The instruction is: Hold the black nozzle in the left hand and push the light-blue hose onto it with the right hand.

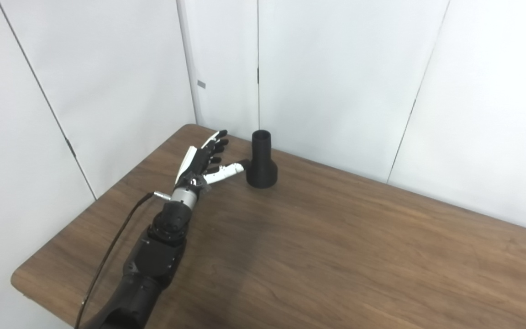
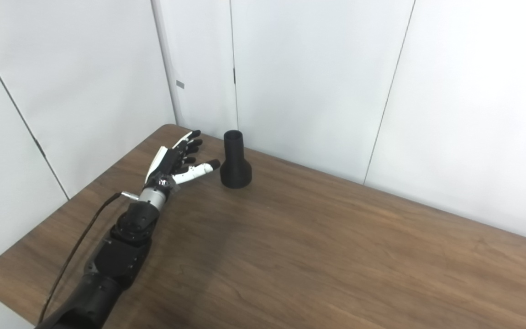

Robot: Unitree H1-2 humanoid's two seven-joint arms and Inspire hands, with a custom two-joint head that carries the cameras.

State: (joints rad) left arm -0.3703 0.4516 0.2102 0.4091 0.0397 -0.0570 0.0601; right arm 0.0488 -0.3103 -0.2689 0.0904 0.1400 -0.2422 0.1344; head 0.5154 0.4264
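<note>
My gripper will push the light-blue hose down the black nozzle's neck (image 1: 261,145). The hose will slide as far as the flare (image 1: 262,161), because the neck widens into a wide base.
The black nozzle (image 1: 261,160) stands upright near the table's far edge, narrow neck up and wide base down. My left hand (image 1: 204,163) hovers just to its left, open, fingers spread and pointing toward the back wall. The thumb tip is close to the nozzle's base; I cannot tell whether it touches. The same nozzle (image 2: 235,160) and left hand (image 2: 177,162) show in the right eye view. No light-blue hose appears in either view. My right hand is out of sight.
The brown wooden table (image 1: 336,246) stretches right and toward me. White wall panels (image 1: 336,77) rise close behind the nozzle. A black cable (image 1: 112,246) runs along my left forearm near the table's left edge.
</note>
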